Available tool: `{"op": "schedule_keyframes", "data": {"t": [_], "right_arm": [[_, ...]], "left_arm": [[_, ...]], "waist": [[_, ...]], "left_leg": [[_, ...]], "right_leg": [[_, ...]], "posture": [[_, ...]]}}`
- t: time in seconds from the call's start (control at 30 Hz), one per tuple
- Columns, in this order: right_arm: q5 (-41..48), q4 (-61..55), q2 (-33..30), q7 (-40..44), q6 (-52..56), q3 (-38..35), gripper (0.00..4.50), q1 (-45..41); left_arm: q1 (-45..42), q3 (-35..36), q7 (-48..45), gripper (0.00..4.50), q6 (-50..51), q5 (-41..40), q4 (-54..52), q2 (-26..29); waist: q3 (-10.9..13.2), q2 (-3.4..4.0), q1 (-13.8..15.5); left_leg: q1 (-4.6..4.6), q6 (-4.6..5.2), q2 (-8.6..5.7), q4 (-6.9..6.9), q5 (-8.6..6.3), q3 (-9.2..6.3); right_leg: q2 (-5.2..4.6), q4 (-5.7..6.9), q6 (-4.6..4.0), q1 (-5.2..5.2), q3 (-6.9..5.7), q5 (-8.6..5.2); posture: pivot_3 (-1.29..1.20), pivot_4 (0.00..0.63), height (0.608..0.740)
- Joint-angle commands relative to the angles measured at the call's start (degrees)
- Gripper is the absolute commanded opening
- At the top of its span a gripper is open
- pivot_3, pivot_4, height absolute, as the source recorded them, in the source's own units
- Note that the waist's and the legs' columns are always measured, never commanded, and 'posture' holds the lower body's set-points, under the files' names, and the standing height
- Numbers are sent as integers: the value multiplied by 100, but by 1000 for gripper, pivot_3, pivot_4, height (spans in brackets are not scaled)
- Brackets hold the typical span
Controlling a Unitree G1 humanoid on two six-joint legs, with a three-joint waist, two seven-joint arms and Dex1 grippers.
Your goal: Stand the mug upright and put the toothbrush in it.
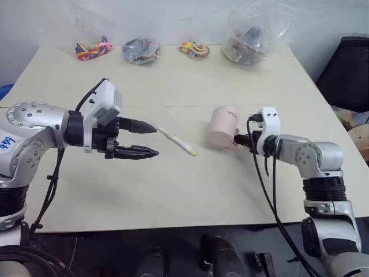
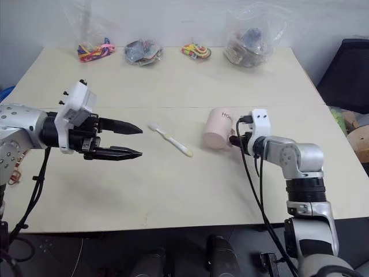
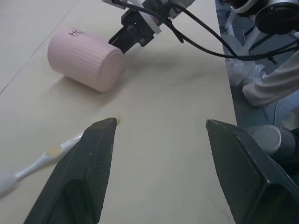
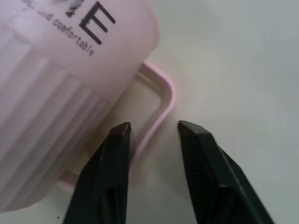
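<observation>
I can see clean table past the hidden opening of the pale pink mug, so I expect the mug to be empty when I turn it upright.
The pale pink mug lies on its side at the table's middle right, base towards me, its handle pointing at my right arm. My right gripper is at that handle, jaws narrowly open with the handle bar between its fingers; a gap shows beside one finger. The white and pale-yellow toothbrush lies flat just left of the mug. My left gripper hovers open above the table, left of the toothbrush's bristle end, pointing right, holding nothing.
Several clear plastic bags of small colourful items line the table's far edge. A black chair stands past the table's right side. The cream table has bare room in front of both grippers.
</observation>
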Motion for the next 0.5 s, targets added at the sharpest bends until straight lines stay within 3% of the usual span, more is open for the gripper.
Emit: {"op": "schedule_keyframes", "data": {"t": [0.03,0.07,0.1,0.5], "right_arm": [[-158,-107,8,107,-1,6,388,-76],[-194,-94,13,129,-5,16,50,-84],[-225,-78,19,161,-7,23,18,-90],[-462,-455,141,413,-410,-12,18,103]], "left_arm": [[3,136,-5,3235,-49,23,-72,52],[4,139,-5,3235,-50,28,-71,55],[4,141,0,3235,-50,34,-69,56],[64,200,88,3235,-31,61,-6,33]], "waist": [[0,0,26],[0,0,27],[0,-1,19],[0,-1,4]], "left_leg": [[-1,0,-1,1,0,-2],[-1,0,-1,2,0,-2],[-1,1,-1,2,0,-2],[3,0,0,2,0,-4]], "right_leg": [[-1,0,0,0,-1,0],[-3,0,0,1,-1,0],[-3,0,0,1,0,0],[-1,0,0,6,0,0]], "posture": [[0,150,740],[0,150,740],[0,150,740],[0,150,740]]}}
